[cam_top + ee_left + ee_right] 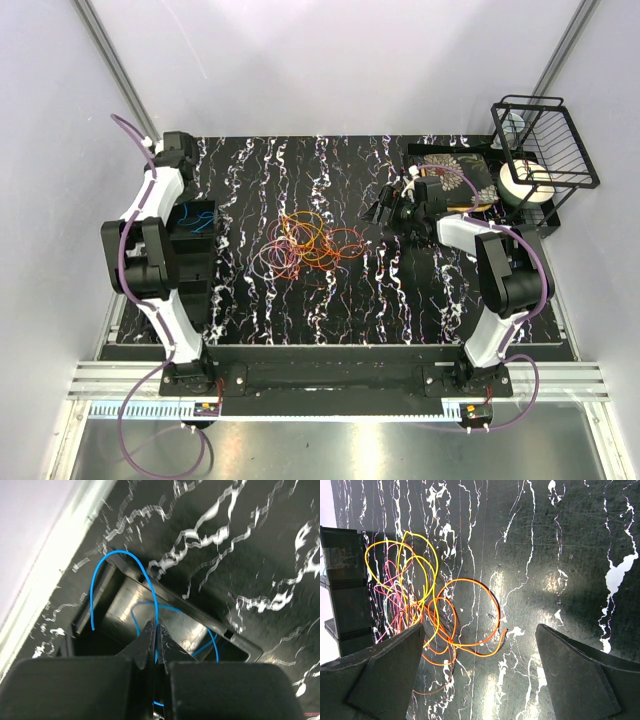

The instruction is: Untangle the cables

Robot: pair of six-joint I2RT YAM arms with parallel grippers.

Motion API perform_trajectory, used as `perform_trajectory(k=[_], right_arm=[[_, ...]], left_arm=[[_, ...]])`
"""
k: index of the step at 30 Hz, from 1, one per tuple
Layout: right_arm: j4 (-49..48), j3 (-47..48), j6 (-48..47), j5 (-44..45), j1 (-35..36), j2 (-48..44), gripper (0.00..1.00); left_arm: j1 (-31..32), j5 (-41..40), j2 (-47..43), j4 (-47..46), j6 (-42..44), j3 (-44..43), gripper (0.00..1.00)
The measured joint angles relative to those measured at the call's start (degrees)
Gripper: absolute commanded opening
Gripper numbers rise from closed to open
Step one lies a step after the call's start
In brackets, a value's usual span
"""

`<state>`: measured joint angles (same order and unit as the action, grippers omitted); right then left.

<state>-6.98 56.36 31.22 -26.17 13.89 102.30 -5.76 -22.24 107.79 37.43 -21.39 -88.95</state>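
My left gripper should go on lowering the held loop until it sits inside, because the rest of the blue cable [170, 608] is in the black bin's far compartment [203, 219].
A tangle of thin cables [310, 245] in orange, red, yellow and pale violet lies on the black marbled table at the middle. In the right wrist view I see an orange loop [470, 615], yellow loops [422, 560] and thin pink strands [390, 597]. My right gripper [480, 627] is open and empty, hovering just right of the tangle [380, 212]. My left gripper [156, 635] is shut on a blue cable [150, 575] over a black bin [125, 597] at the table's left side [197, 232]. The rest of the blue cable lies in the bin.
A black wire basket [545, 140] stands at the back right above a black tray [455, 170] that holds a white roll [525, 180]. The black bin [190, 215] sits by the left edge next to the white wall.
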Motion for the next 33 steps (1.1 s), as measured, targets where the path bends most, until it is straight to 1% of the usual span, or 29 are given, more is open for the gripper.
perform_trajectory(k=[6,14,18,21,27,31,32,33], right_arm=[[0.0,0.0,0.0,0.0,0.0,0.0,0.98],[0.0,0.1,0.0,0.0,0.0,0.0,0.98],[0.0,0.3,0.0,0.0,0.0,0.0,0.98],[0.0,0.3,0.0,0.0,0.0,0.0,0.98],[0.0,0.3,0.0,0.0,0.0,0.0,0.98],[0.0,0.3,0.0,-0.1,0.0,0.0,0.98],[0.0,0.3,0.0,-0.1,0.0,0.0,0.98],[0.0,0.3,0.0,-0.1,0.0,0.0,0.98]], left_arm=[[1.1,3.3,3.1,5.0,0.0,-3.4,0.0],[4.3,7.4,6.4,8.3,0.2,-6.5,0.0],[4.3,7.6,8.0,10.3,0.1,-7.9,0.0],[4.2,7.9,8.9,11.3,-0.2,-8.2,0.02],[3.8,9.1,9.0,12.9,-2.1,-8.2,0.02],[3.3,11.9,9.0,13.3,-3.1,-8.2,0.09],[3.1,12.3,9.0,13.4,-3.1,-8.2,0.18],[3.0,12.5,9.0,13.4,-3.1,-8.2,0.22]])
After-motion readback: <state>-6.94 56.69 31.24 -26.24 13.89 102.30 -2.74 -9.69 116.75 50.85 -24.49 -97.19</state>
